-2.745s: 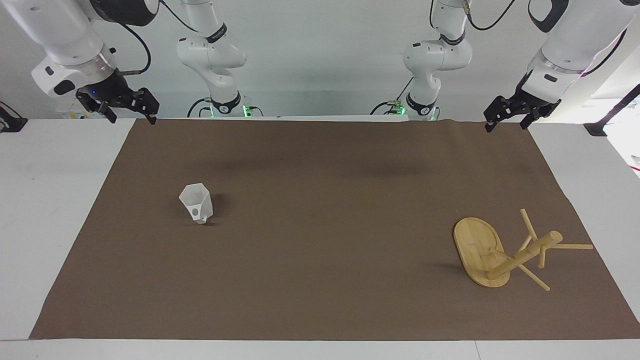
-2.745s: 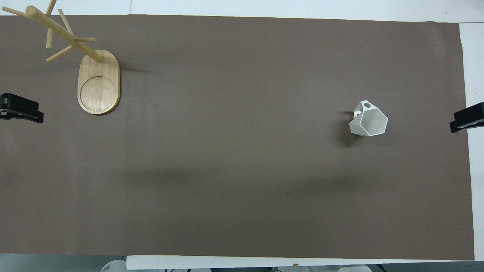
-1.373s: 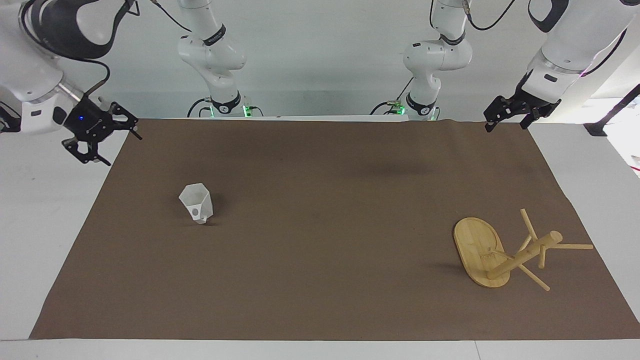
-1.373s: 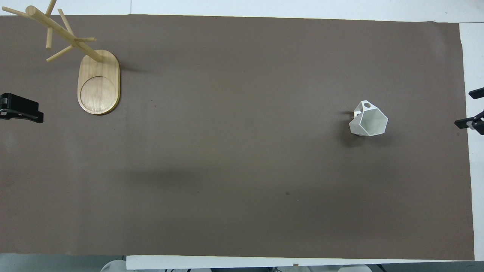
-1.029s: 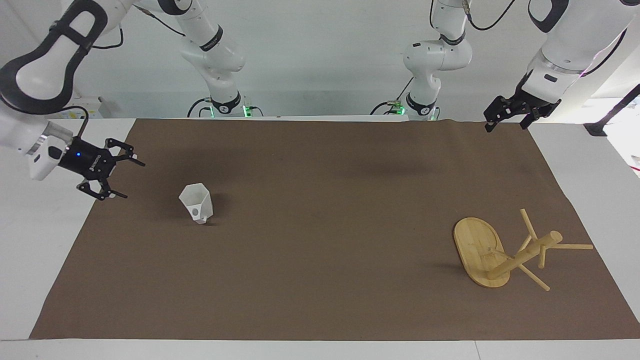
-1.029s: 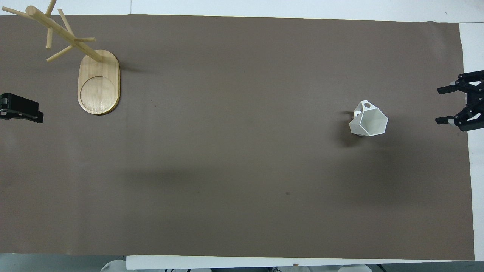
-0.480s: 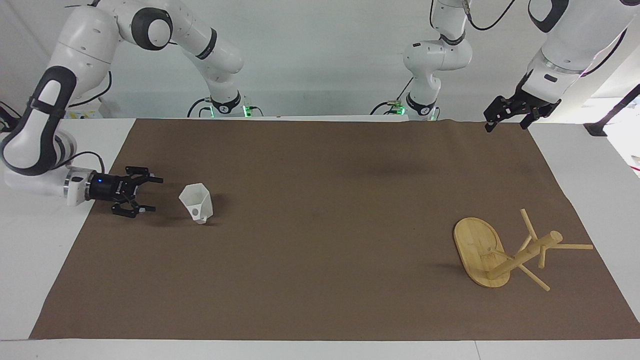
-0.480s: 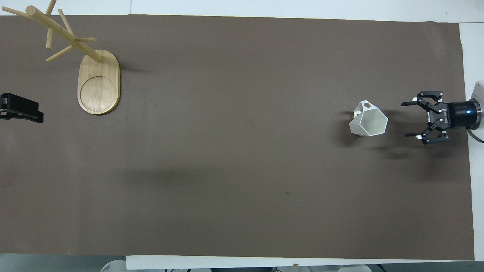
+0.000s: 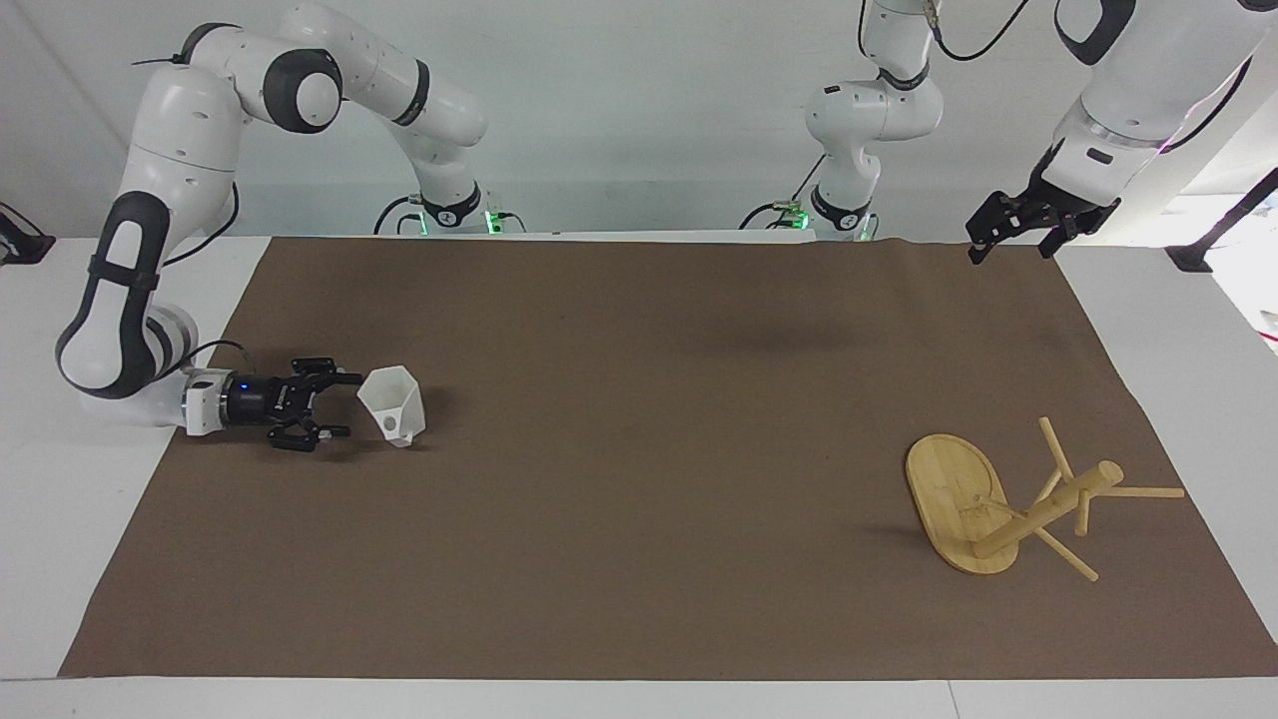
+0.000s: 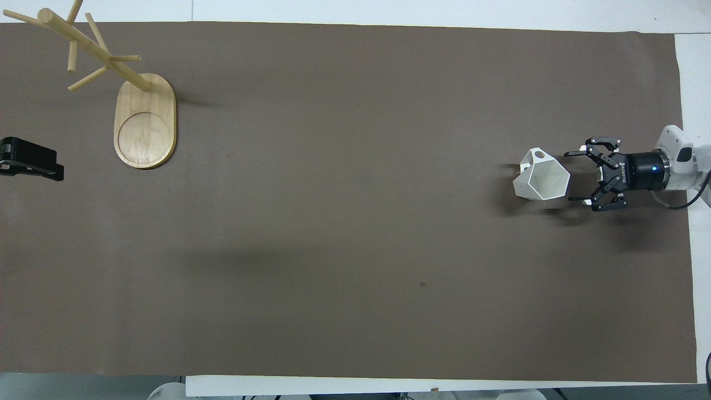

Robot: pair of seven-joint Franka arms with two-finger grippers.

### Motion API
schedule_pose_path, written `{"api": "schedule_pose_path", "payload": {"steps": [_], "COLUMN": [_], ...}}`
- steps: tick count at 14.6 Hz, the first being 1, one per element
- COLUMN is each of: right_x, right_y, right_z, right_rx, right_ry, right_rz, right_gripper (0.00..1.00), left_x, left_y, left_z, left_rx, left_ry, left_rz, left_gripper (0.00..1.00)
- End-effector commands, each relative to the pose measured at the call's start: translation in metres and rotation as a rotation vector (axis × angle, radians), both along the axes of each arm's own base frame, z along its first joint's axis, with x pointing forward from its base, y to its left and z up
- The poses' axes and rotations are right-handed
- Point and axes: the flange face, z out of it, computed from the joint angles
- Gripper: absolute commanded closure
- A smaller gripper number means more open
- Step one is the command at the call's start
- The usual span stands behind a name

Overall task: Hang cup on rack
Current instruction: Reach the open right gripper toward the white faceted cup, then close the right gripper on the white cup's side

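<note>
The open fingers of my right gripper line up with the white faceted cup (image 10: 547, 179). My right gripper goes on sliding low and level toward the cup until its body (image 10: 530, 189) fills the gap, and then closes.
The white faceted cup (image 9: 394, 404) stands on the brown mat with its opening up, toward the right arm's end of the table; its holed handle is on the side farther from the robots. It also shows in the overhead view (image 10: 543, 176). My right gripper (image 9: 345, 404) lies low and level just beside the cup, open and empty, with its fingertips close to the rim; it also shows in the overhead view (image 10: 575, 178). The bamboo rack (image 9: 1043, 511) stands on its oval base (image 10: 145, 119) toward the left arm's end. My left gripper (image 9: 1008, 248) waits raised over the mat's corner, open.
The brown mat (image 9: 639, 559) covers most of the white table (image 9: 60, 499). The rack's thin pegs (image 9: 1143, 491) stick out toward the mat's edge. The left gripper's tip (image 10: 30, 160) shows at the overhead view's edge, nearer to the robots than the rack.
My right arm has swung down from its raised rest, turned its gripper level, and moved it along the mat up to the cup. The cup, rack and left arm have not moved.
</note>
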Motion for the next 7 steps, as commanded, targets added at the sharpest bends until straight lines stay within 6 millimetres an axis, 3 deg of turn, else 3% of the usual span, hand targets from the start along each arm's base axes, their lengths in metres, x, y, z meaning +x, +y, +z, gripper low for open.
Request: {"api": "schedule_pose_path", "payload": {"steps": [1,7], "right_x": [0.002,-0.008], "right_y": [0.017,0.021], "right_z": [-0.014,-0.031], "right_rx": [0.009,-0.014], "right_ry": [-0.005,0.006], "right_rz": [-0.023,-0.049], "right_gripper": [0.0,0.0], "left_x": [-0.003,-0.003], "left_y": [0.003,0.003], "left_z": [0.0,0.0], "left_rx": [0.008,0.008], "left_ry": [0.009,0.009], "left_rz": [0.008,0.008], "left_gripper": [0.0,0.0]}}
